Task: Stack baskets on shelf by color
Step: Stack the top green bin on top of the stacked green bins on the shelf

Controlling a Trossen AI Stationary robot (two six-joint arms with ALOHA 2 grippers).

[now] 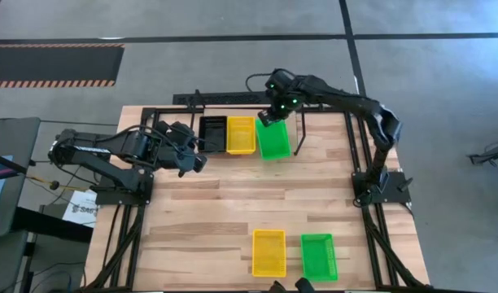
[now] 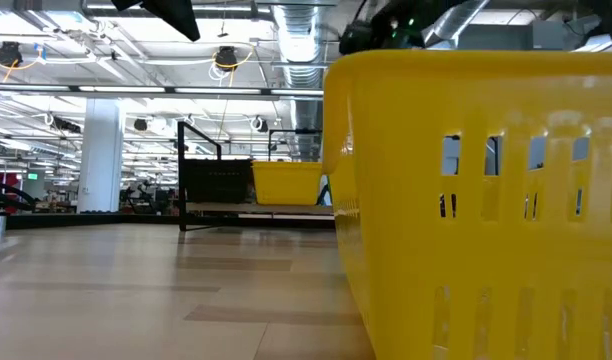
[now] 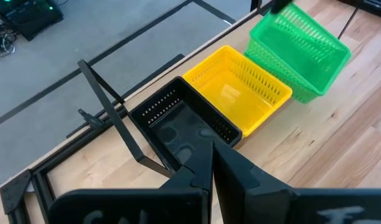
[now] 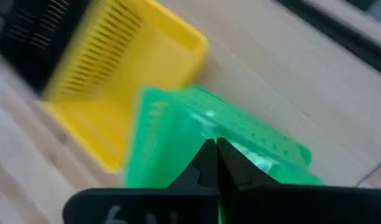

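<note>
Next, my right gripper backs off gently and nudges the green basket's far rim (image 1: 277, 124) until it lines up, because the green basket (image 1: 275, 144) sits crooked next to the yellow basket.
On the shelf (image 1: 326, 134) at the table's far side stand a black basket (image 1: 212, 133), a yellow basket (image 1: 241, 134) and a green basket (image 1: 273, 140), side by side. The green one (image 3: 299, 53) sits skewed and tilted, seemingly in another green basket beneath it. My right gripper (image 4: 213, 149) is shut, pointing steeply down at the green basket's far short rim (image 4: 240, 134). My left gripper (image 3: 210, 163) hangs shut above the table, just near of the black basket (image 3: 184, 121), holding nothing. A yellow basket (image 1: 269, 252) and a green basket (image 1: 318, 256) rest on the table by its near edge. My right gripper's shut fingertips stand right at the green basket's far short rim (image 4: 240, 134), coming from above and the far side. Motion blur covers the spot, so I cannot tell whether they touch or pinch the rim.
The shelf's black upright rods (image 3: 109, 99) rise at its left end beside the black basket, and another rod (image 1: 302, 130) stands right of the green one. The near yellow basket (image 2: 466, 200) fills the low view's right half. Bare wood lies across the table's middle (image 1: 233, 203).
</note>
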